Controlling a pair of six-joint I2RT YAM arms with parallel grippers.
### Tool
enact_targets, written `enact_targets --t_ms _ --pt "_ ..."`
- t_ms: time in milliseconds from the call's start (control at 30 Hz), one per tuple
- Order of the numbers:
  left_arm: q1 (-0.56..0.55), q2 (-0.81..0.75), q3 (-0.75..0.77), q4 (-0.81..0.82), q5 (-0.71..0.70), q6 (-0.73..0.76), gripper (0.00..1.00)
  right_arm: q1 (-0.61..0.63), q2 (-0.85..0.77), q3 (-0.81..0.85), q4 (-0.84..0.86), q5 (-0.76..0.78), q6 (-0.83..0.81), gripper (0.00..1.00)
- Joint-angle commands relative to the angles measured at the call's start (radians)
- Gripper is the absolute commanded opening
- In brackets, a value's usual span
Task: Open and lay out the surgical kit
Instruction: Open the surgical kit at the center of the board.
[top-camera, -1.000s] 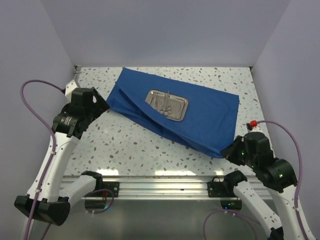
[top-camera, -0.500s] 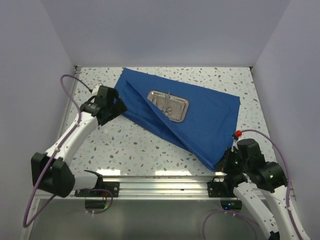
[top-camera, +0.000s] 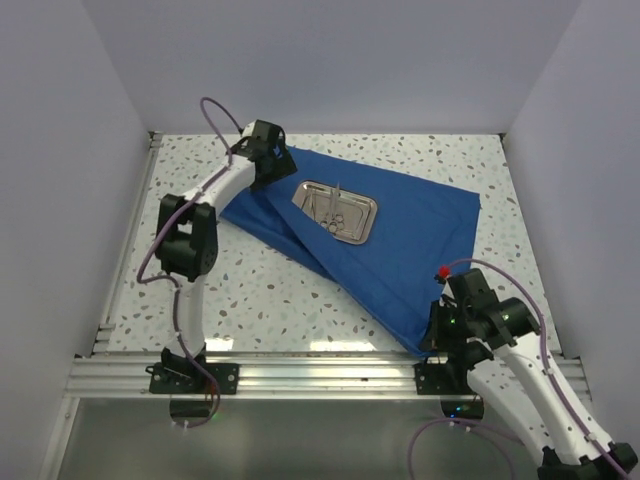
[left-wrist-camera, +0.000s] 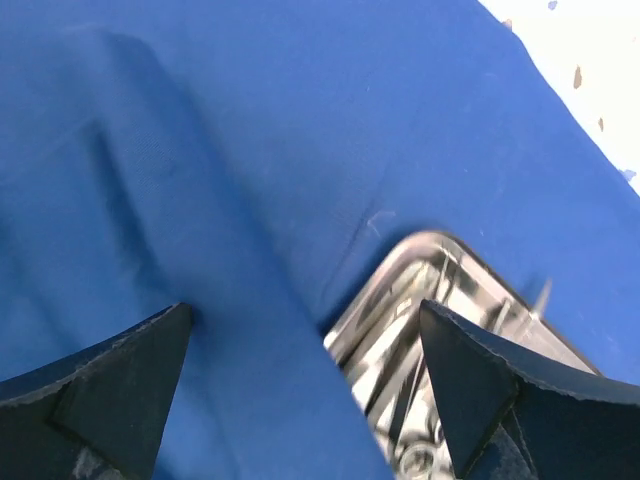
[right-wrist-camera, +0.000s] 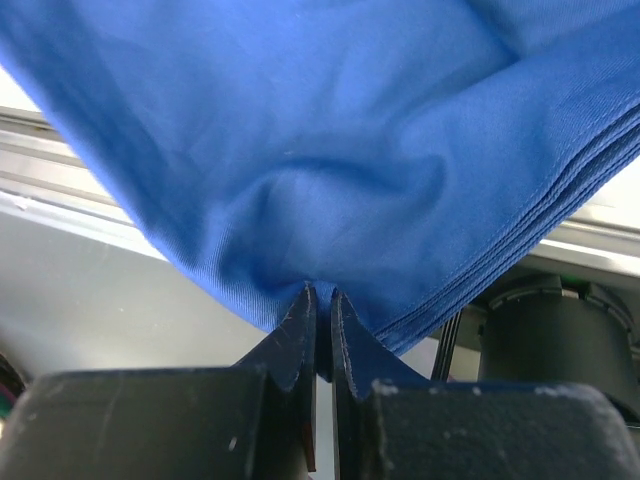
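Note:
Next, my left gripper should back off the tray, since it spans the cloth fold (left-wrist-camera: 250, 285) and the tray's corner (top-camera: 303, 188), and pinch only the cloth fold before pulling it open.
The royal-blue cloth wrap (top-camera: 420, 230) lies opened across the table, with a folded ridge running along its left and near side. The steel tray (top-camera: 357, 224) sits on it and holds slim silver instruments (top-camera: 330, 205). My left gripper (top-camera: 283, 168) is open, low over the cloth's far-left part. In the left wrist view the gripper (left-wrist-camera: 305, 335) spans a cloth fold (left-wrist-camera: 250, 150) and the tray's corner (left-wrist-camera: 440, 300). My right gripper (top-camera: 432, 338) is shut on the cloth's near-right corner. The right wrist view shows the gripper (right-wrist-camera: 320, 297) pinching the cloth (right-wrist-camera: 330, 120).
The speckled table (top-camera: 250, 280) is walled at the left, back and right. A metal rail (top-camera: 320, 370) runs along the near edge, just under the held corner. The right arm's black base (right-wrist-camera: 550, 330) is close beside the right gripper.
My left arm has swung from the table's left side to the far-left part of the cloth beside the tray. My right gripper has drawn the cloth's near-right corner toward the rail.

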Motion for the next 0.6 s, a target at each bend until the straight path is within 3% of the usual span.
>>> enact_targets --t_ms 0,100,333,567 --pt "-0.006 0.158 0.209 -0.041 0.011 0.031 1.00 0.008 0.065 -0.018 -0.247 0.005 -0.033 0.00" --pt "-0.006 0.205 0.256 -0.073 -0.018 0.032 1.00 0.008 0.093 -0.024 -0.224 0.005 -0.018 0.00" --pt "-0.004 0.167 0.186 -0.050 -0.060 0.032 0.99 0.008 0.093 -0.021 -0.235 0.001 -0.029 0.00" --pt "-0.006 -0.035 0.066 -0.056 -0.147 -0.002 1.00 0.006 0.100 -0.022 -0.235 0.003 -0.038 0.00"
